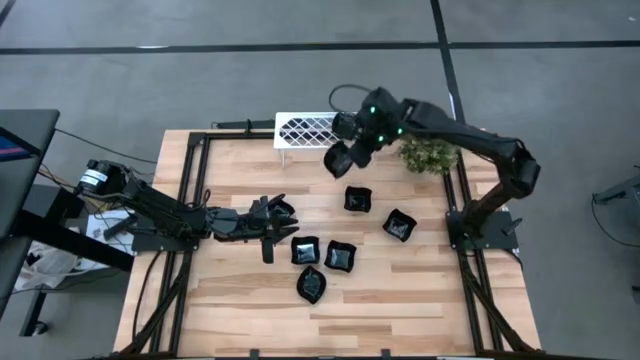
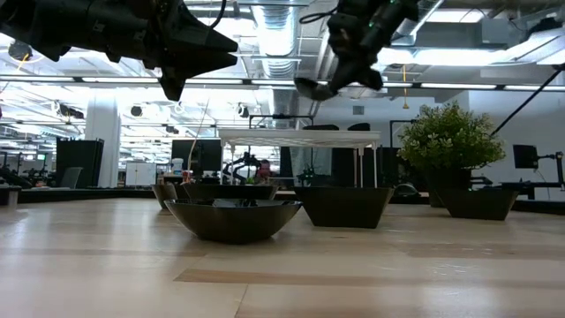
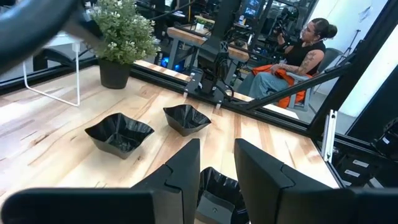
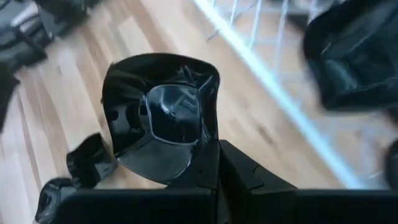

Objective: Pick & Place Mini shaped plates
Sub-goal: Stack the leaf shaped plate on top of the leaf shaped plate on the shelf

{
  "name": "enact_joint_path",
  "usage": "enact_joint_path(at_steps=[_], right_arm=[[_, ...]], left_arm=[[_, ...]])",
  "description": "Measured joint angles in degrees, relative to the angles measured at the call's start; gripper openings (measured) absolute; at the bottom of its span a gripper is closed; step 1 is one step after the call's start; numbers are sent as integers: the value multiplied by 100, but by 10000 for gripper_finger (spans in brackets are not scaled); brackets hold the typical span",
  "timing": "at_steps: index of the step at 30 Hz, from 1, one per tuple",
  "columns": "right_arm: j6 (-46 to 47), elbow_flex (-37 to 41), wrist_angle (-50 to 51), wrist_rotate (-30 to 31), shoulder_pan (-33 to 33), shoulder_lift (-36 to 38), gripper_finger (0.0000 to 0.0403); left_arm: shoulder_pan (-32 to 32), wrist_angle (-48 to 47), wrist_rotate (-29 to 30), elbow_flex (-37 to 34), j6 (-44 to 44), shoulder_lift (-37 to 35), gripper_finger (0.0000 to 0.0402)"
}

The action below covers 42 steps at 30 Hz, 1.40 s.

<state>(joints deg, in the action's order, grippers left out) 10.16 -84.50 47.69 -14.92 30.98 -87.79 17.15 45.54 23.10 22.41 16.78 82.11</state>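
The robot's right gripper has the pinched plate hollow up and just short of the white rack, so it should continue to go to the plate on the rack and let go there.
Several mini shaped plates, glossy black, rest on their bases mid-table: one, another, and a cluster. My right gripper is high over the far middle of the table, beside the white rack, shut on one more plate, which also shows in the low view. My left gripper hovers left of the cluster, fingers a narrow gap apart with nothing between them. A plate lies just below them. My right gripper pinches the plate by its rim between its two shut fingers. The fingers slant downward at it from the table's right side. The plate stands out ahead of the fingertips, tilted, its hollow toward the wrist camera, lifted well clear of the table.
A white lattice rack stands on thin legs at the far edge, and a potted green plant at the far right. A black frame borders the table. A person sits beyond the table's right side. Bare wood lies along the near edge.
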Motion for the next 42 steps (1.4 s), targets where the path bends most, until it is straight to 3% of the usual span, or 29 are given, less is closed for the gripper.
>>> enact_joint_path(at_steps=[10, 15, 19, 25, 42], right_arm=[[-494, -2217, 1761, -4, 755, -1112, 0], [-712, -3064, 2329, -9, 1083, -1862, 0], [-863, -3762, 2763, -54, 1273, -2419, 0], [-1076, -4811, 3473, -155, 1468, -3140, 0], [-1422, -5015, 3522, -133, 1646, -3344, 0]], left_arm=[[-318, 130, 95, 1, -142, -251, 102], [-913, -1080, 24, 3, -153, -1111, 102], [-1367, -2326, -392, 3, -134, -2077, 102], [-1572, -3041, -665, 3, -406, -3048, 102], [-1554, -3056, -700, 1, -576, -2944, 102]])
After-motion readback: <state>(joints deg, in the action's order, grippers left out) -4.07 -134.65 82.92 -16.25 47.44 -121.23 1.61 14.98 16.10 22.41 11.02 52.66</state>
